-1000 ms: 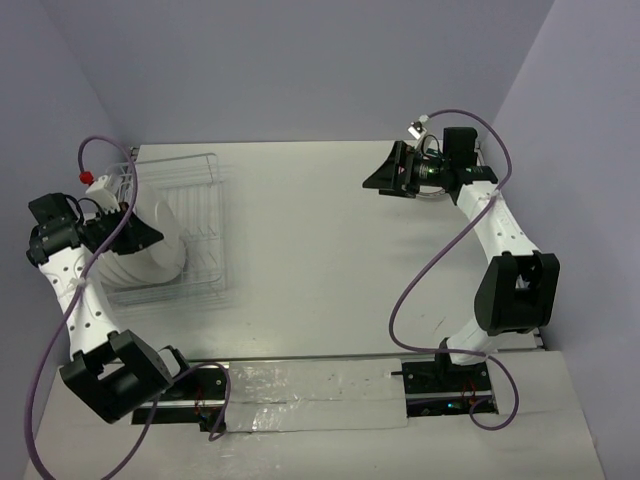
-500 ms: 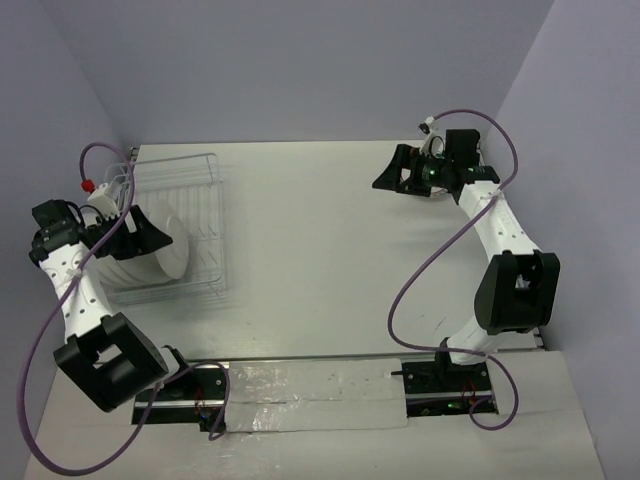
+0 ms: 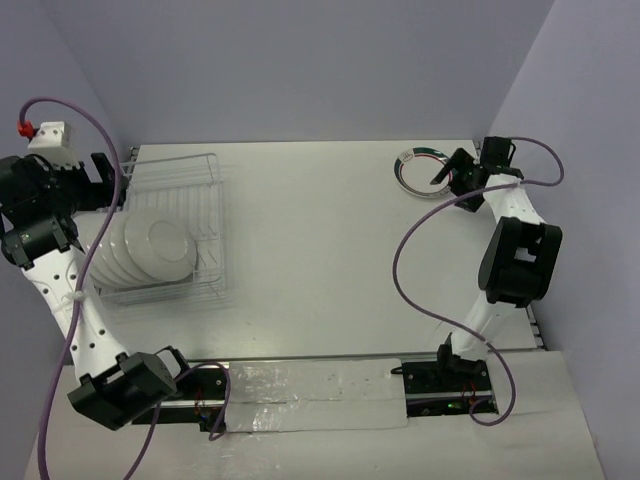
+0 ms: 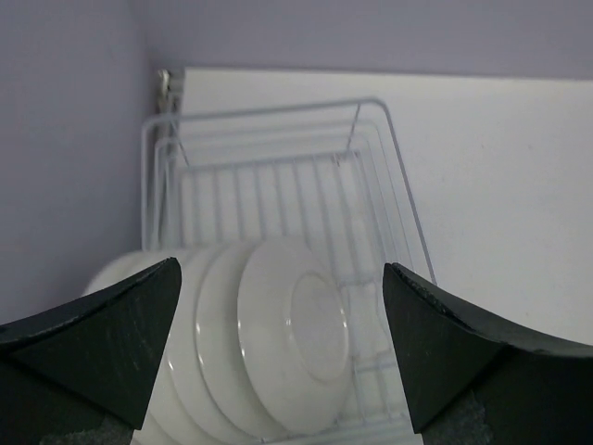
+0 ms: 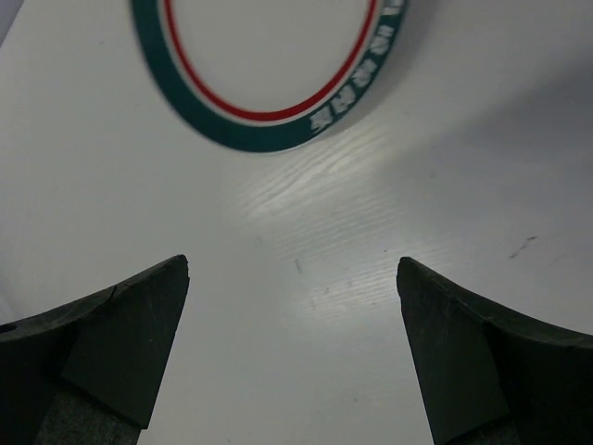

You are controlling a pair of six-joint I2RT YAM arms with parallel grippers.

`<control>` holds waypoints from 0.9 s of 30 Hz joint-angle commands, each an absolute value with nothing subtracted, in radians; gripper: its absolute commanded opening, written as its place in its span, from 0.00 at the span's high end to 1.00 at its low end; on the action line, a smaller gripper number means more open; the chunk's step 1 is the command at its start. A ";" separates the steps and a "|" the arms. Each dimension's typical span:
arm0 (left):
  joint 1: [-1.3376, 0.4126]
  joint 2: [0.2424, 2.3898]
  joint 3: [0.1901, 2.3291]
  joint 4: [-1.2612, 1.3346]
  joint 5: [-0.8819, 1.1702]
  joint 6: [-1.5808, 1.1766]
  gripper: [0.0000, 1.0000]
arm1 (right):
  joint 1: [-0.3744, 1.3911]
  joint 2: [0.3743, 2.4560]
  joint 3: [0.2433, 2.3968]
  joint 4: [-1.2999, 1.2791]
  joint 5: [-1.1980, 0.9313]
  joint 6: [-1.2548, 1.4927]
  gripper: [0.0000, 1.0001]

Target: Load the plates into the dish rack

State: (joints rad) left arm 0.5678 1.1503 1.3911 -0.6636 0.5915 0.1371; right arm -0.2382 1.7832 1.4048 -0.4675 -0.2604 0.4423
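Note:
The teal-rimmed plate (image 3: 422,172) is far from the dish rack and from my left gripper, so next my right gripper grips its rim (image 3: 449,183) and passes the plate over.
The white wire dish rack (image 3: 205,190) stands at the table's left side, with several white plates (image 3: 155,248) leaning in its near slots, plain undersides facing right. My left gripper (image 3: 108,183) hangs open above and to the left of them, touching nothing. In the left wrist view the plates (image 4: 292,338) and the dish rack (image 4: 278,171) lie below the open left gripper (image 4: 281,269). A teal-rimmed plate (image 3: 420,168) with a red inner ring lies flat at the far right. Just right of it, my right gripper (image 3: 447,170) is open. The right wrist view shows this plate (image 5: 269,46) ahead of the empty right gripper (image 5: 292,264).
The rack's far half (image 3: 180,170) holds no plates. Purple walls close in on the left, back and right of the table (image 3: 320,240). Each arm trails a purple cable (image 3: 420,250).
My left gripper opened, let go of the plate it held at the rack, and lifted away up and left. The right gripper swung right, uncovering the teal-rimmed plate.

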 commanded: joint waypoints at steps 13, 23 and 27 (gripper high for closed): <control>0.436 1.074 1.408 -0.491 0.449 0.080 0.01 | -0.298 2.138 1.589 -0.324 -0.126 0.839 0.10; 0.420 1.074 1.388 -0.500 0.439 0.066 0.01 | -0.293 2.307 1.718 -0.299 -0.169 0.927 0.43; 0.411 1.078 1.394 -0.518 0.437 0.086 0.01 | -0.295 2.316 1.720 -0.285 -0.196 0.914 0.85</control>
State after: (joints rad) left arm 0.4221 1.0870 1.3865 -0.5369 0.4488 0.0864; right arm -0.2943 2.2887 1.7020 -0.2878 -0.1905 0.8997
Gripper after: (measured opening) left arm 0.993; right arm 0.232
